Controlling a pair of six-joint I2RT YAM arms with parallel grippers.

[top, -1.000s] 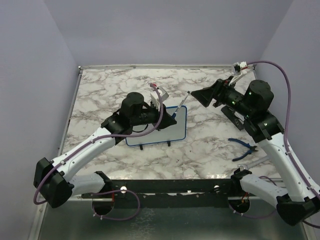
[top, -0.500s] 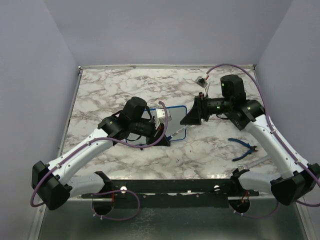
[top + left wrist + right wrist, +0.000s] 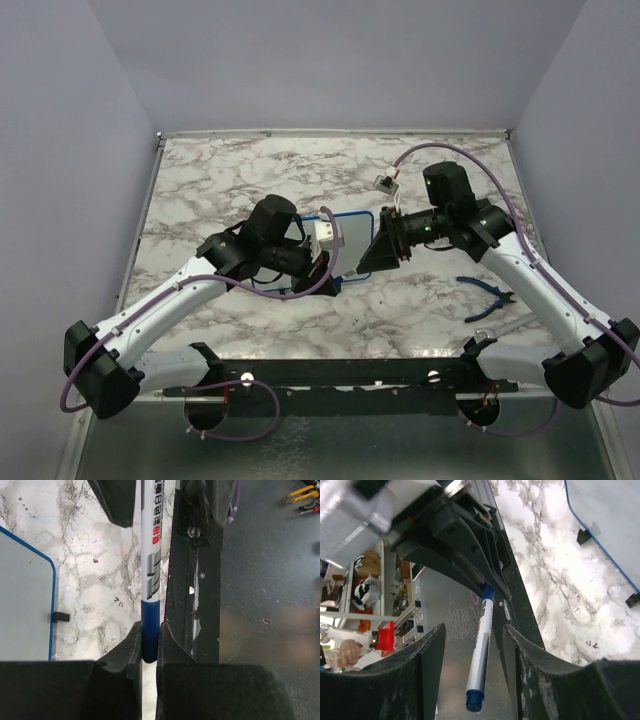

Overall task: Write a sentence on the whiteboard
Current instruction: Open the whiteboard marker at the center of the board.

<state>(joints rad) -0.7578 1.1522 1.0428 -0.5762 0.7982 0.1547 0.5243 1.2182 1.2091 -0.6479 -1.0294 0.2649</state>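
Observation:
The blue cap in my left gripper (image 3: 150, 612) is over the marker's writing tip. My right gripper should grab the marker's white body (image 3: 152, 535) and pull the marker out.
The whiteboard (image 3: 352, 232), white with a thin blue frame and black feet, lies mid-table, partly hidden by both grippers. Its corner shows in the left wrist view (image 3: 22, 605) and the right wrist view (image 3: 610, 510). No writing shows on the parts in view. My left gripper (image 3: 325, 282) (image 3: 149, 630) is shut on the blue end of a white marker (image 3: 151, 565), held above the table beside the board. My right gripper (image 3: 378, 258) (image 3: 474, 630) is open, its jaws standing either side of the marker's (image 3: 481, 655) other blue end without touching it.
Blue-handled pliers (image 3: 488, 297) lie on the marble table at the right. A black rail (image 3: 340, 375) runs along the near edge, with the arm bases at its ends. Purple walls enclose the table at the back and sides.
My right arm swung in from the back right, leftward and nearer, until its open jaws straddle the marker. My left gripper moved nearer with the marker, off the board's far corner.

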